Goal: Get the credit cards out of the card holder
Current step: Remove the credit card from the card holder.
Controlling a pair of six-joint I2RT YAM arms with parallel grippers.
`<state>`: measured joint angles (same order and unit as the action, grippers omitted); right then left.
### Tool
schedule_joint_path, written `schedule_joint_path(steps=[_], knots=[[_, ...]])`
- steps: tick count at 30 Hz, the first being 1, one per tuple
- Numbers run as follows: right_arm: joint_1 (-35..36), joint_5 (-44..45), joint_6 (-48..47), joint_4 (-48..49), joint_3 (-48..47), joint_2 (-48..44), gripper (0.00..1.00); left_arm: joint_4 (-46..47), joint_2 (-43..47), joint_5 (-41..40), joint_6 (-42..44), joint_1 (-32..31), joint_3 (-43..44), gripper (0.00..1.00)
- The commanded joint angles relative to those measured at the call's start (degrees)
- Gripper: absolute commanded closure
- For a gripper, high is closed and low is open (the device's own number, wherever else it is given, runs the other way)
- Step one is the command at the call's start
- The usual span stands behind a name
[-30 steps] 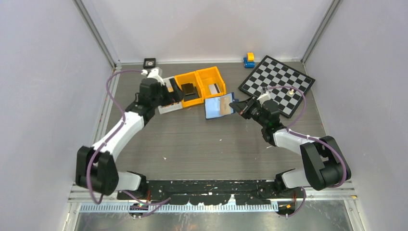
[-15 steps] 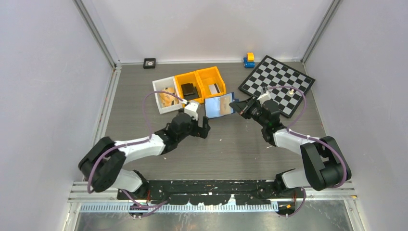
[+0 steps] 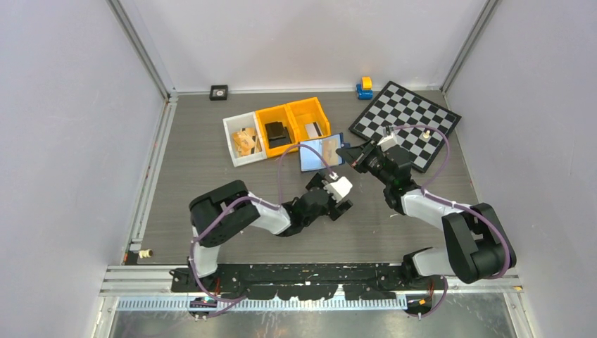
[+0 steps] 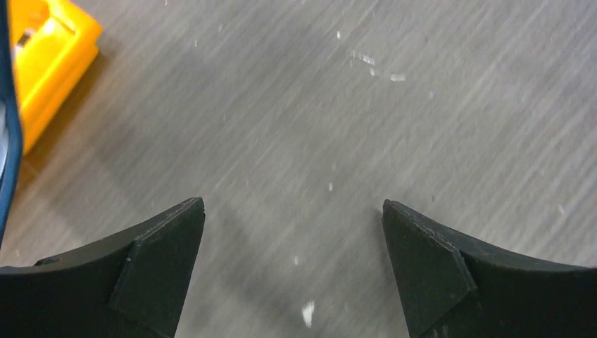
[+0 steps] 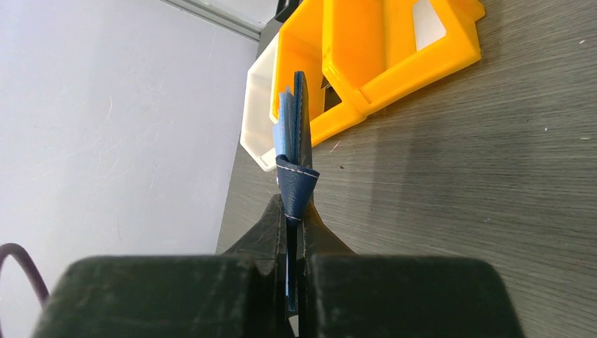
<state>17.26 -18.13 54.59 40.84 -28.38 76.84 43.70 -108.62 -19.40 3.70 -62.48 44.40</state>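
Next, I swing my left gripper round and take the free edge (image 3: 301,160) opposite my right gripper, because my left gripper is pointing at the table (image 4: 296,211) beside the card holder.
The navy card holder (image 3: 318,155) hangs open above the table, its blue-grey inside facing up with a tan credit card (image 3: 328,150) in a pocket. My right gripper (image 3: 346,153) is shut on the holder's right edge. In the right wrist view the holder (image 5: 296,134) stands edge-on out of the closed gripper (image 5: 294,211). My left gripper (image 3: 332,197) is low over the table just in front of the holder, wide open and holding nothing. The left wrist view shows bare table between its fingertips (image 4: 190,211), with the holder's edge (image 4: 5,148) at far left.
Two orange bins (image 3: 294,113) and a white bin (image 3: 236,134) sit behind the holder, holding a black block, a pale card and tan items. A chessboard (image 3: 406,123) lies back right, a blue-yellow toy (image 3: 364,87) and a small black square (image 3: 219,91) by the back wall.
My left arm has swung from the bins at the back left down and rightward to the middle of the table, in front of the holder. The right gripper and holder have stayed put.
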Motion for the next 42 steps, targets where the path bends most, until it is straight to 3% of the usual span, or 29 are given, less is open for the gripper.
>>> schedule_joint_path(steps=[1,4,10,12,15,18,22,25,33,36,39,42], knots=[[0.2,-0.2,0.8,4.7,-0.2,-2.3,1.00,-4.6,-4.8,-1.3,3.4,0.5,9.5,0.00],[0.2,0.1,0.4,3.9,-0.1,-3.1,1.00,-12.6,-8.4,-1.1,3.3,0.4,15.2,0.00],[0.2,0.2,0.4,3.7,-0.2,-3.3,1.00,-15.1,-10.1,6.1,2.0,0.5,17.7,0.00],[0.2,0.2,0.4,3.6,-0.2,-3.3,1.00,-13.0,-5.6,9.1,1.1,0.3,14.6,0.00],[0.1,0.4,0.0,3.1,-0.2,-4.0,0.99,-3.8,5.4,6.7,-0.9,0.8,5.0,0.00],[0.1,0.8,-0.6,2.2,-0.3,-4.8,1.00,2.6,16.9,8.1,-6.5,5.3,-3.8,0.00],[0.1,0.5,-0.4,2.7,-0.3,-4.1,1.00,-10.5,28.3,22.2,-21.6,17.1,-4.1,0.00],[0.1,0.1,0.3,3.5,-0.2,-3.3,1.00,-13.8,32.3,22.6,-26.9,18.4,-4.5,0.00],[0.1,-3.0,5.2,9.4,0.4,-0.1,1.00,-16.4,33.9,25.5,-30.4,20.6,-6.7,0.00],[0.1,-3.1,5.2,9.3,0.4,0.1,0.99,-21.0,33.1,32.9,-32.0,23.5,-4.2,0.00],[0.1,-3.3,5.0,9.3,0.3,0.1,1.00,-15.3,33.0,40.9,-36.5,26.4,-5.4,0.00],[0.1,-3.3,5.0,9.3,0.4,0.1,1.00,-16.1,32.6,44.9,-41.1,30.0,-5.2,0.00]])
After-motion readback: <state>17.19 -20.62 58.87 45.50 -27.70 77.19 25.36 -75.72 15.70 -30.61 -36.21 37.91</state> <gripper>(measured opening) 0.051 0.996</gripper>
